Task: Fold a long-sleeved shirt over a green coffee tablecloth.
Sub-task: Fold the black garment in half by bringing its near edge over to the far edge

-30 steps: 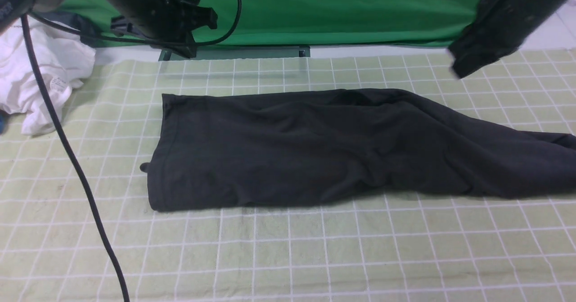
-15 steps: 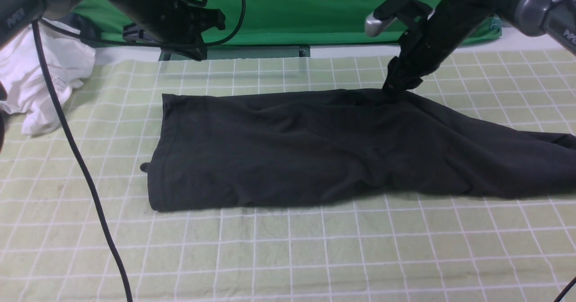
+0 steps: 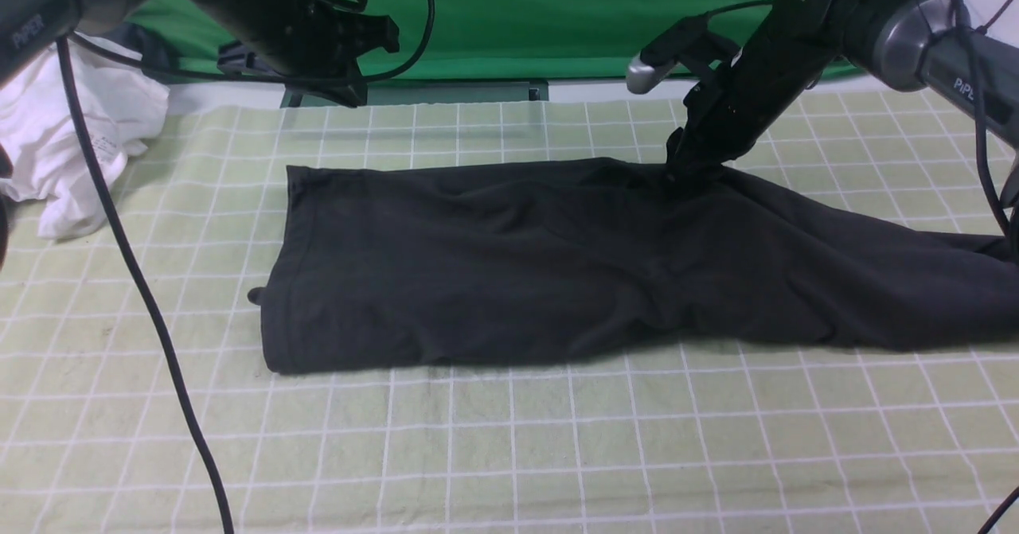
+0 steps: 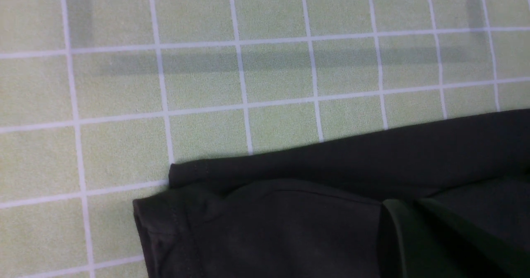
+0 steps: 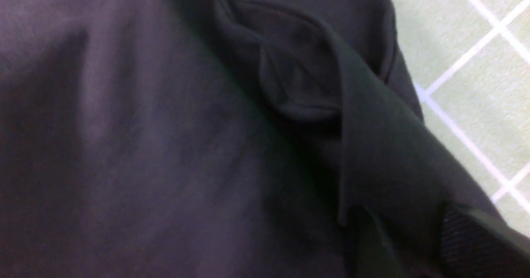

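Observation:
I expect the shirt's far edge (image 3: 669,169) to come out alone when I pull, while the shirt's near edge stays in place, because loose cloth bunches (image 5: 304,81) there at the far edge.
The long-sleeved shirt (image 3: 517,271) lies black and folded into a long strip across the green coffee tablecloth (image 3: 509,454), one sleeve trailing off to the right. My right gripper (image 3: 686,169) is down on the shirt's far edge. In the right wrist view its fingers (image 5: 468,240) stand apart, so the gripper (image 5: 408,224) is open with a raised fold of shirt (image 5: 124,124) between them. My left gripper (image 3: 338,88) hangs high at the back left, shut and empty. In the left wrist view it (image 4: 408,228) hovers over the shirt's hem corner (image 4: 269,228).
A crumpled white garment (image 3: 64,144) lies at the far left. A deep-green drape (image 3: 557,17) hangs behind the table. A black cable (image 3: 143,295) dangles across the left side. A small black scrap (image 3: 255,295) pokes out by the shirt's left hem.
My right arm swung down from the upper right onto the shirt's far edge, then shifted slightly left. The left arm barely moved and the shirt lies as before.

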Controlling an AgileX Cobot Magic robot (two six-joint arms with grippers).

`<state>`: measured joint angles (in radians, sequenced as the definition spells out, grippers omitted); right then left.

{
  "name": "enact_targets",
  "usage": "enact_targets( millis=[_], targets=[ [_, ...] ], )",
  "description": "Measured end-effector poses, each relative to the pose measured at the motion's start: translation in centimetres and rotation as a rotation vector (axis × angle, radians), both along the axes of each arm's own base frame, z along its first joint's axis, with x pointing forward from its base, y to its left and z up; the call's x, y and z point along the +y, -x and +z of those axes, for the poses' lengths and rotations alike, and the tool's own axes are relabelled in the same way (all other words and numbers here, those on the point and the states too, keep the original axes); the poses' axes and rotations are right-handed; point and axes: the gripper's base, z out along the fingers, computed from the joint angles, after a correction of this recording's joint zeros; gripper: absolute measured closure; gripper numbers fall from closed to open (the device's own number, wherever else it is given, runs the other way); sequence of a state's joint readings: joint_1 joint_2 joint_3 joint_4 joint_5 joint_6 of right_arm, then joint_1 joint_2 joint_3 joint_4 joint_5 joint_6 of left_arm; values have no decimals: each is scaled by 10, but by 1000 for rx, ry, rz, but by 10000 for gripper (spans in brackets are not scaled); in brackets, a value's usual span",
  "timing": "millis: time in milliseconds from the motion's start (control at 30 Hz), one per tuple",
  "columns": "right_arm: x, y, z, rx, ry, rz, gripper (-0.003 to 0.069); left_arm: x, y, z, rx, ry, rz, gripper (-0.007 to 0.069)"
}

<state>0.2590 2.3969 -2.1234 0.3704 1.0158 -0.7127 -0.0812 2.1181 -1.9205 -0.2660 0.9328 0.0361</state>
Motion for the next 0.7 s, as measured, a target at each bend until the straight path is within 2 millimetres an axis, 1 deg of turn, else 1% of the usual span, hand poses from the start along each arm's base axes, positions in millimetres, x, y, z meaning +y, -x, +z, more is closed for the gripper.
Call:
enact_targets(
  millis=[100,200,233,267,300,333,400,467,533,633,700],
  targets=[
    [0,0,-1,5,1,0,377,0,0,0,0,0,0,612],
    [0,2,0,22,4,4,295,0,0,0,0,0,0,612],
    [0,2,0,24,4,4,290,0,0,0,0,0,0,612],
    [0,3,3,40,4,5,256,0,0,0,0,0,0,612],
    [0,3,3,41,4,3,254,0,0,0,0,0,0,612],
    [0,3,8,52,1,-2,249,0,0,0,0,0,0,612],
    [0,4,14,61,-1,-5,256,0,0,0,0,0,0,612],
    [1,4,26,71,-6,-14,296,0,0,0,0,0,0,612],
    [1,4,32,72,-14,-28,347,0,0,0,0,0,0,612],
    [1,4,32,83,-15,-41,394,0,0,0,0,0,0,612],
    [1,3,27,94,-15,-45,402,0,0,0,0,2,0,612]
  ],
)
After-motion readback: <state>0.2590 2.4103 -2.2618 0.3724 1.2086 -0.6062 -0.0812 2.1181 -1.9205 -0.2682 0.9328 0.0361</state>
